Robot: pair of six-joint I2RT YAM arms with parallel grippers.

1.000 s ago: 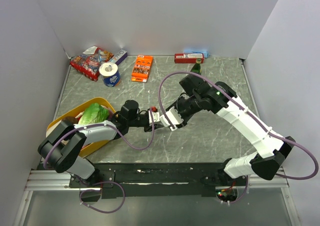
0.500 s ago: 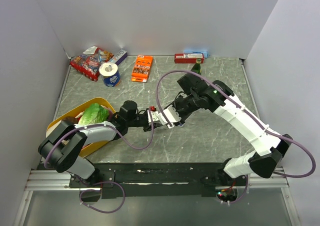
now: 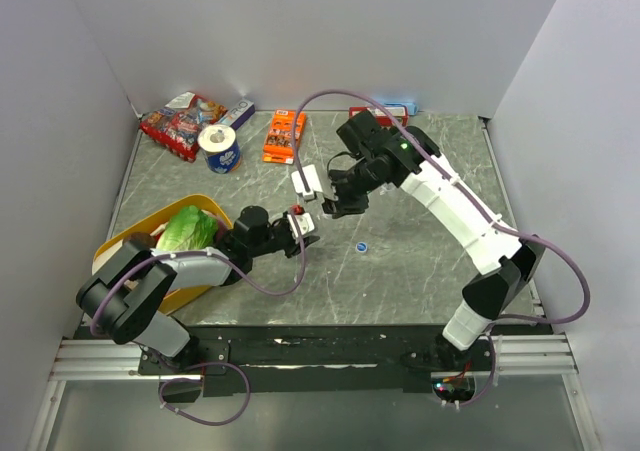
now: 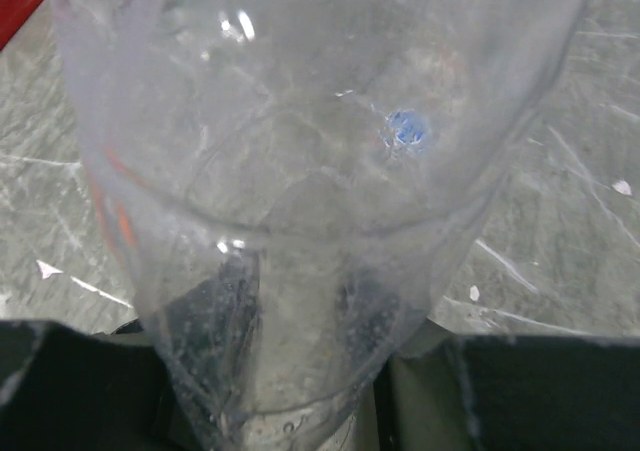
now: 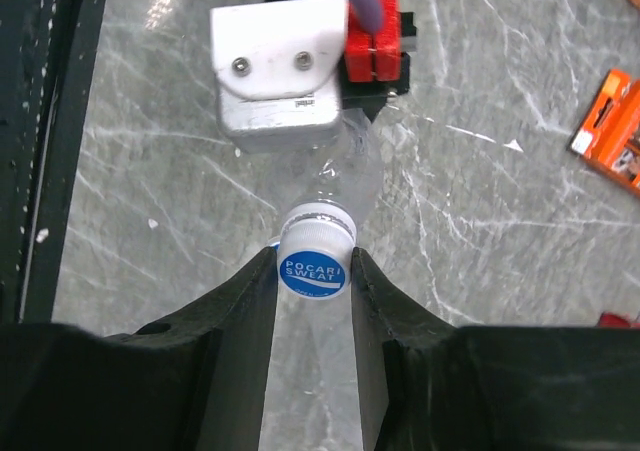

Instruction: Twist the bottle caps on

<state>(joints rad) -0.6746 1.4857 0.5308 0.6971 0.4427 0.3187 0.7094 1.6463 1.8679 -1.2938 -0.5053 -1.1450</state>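
Observation:
My right gripper should go on turning the cap until this twist ends and then let go of it, because the blue-topped cap (image 5: 314, 269) sits straight on the bottle's neck (image 5: 322, 211).
My left gripper (image 3: 303, 223) is shut on the lower part of a small clear bottle (image 5: 345, 166), which fills the left wrist view (image 4: 300, 171). The left gripper also shows in the right wrist view (image 5: 278, 81). My right gripper (image 3: 326, 203) hangs over the bottle. In the right wrist view its black fingers (image 5: 240, 301) press both sides of a blue-topped bottle cap (image 5: 315, 263) on the bottle's neck, with the gripper (image 5: 315, 256) shut on it. A second blue cap (image 3: 361, 246) lies loose on the table and shows through the bottle (image 4: 405, 129). A second clear bottle is partly in view behind my right arm.
A yellow bowl (image 3: 112, 249) with a green lettuce (image 3: 187, 228) sits at the left by my left arm. At the back stand a blue-and-white tape roll (image 3: 220, 149), a red snack bag (image 3: 178, 121) and an orange box (image 3: 285, 136). Walls close three sides.
My right arm has swung up and back, and its gripper now stands over the left gripper. The loose blue cap on the table has come into view. My left gripper shifted slightly left.

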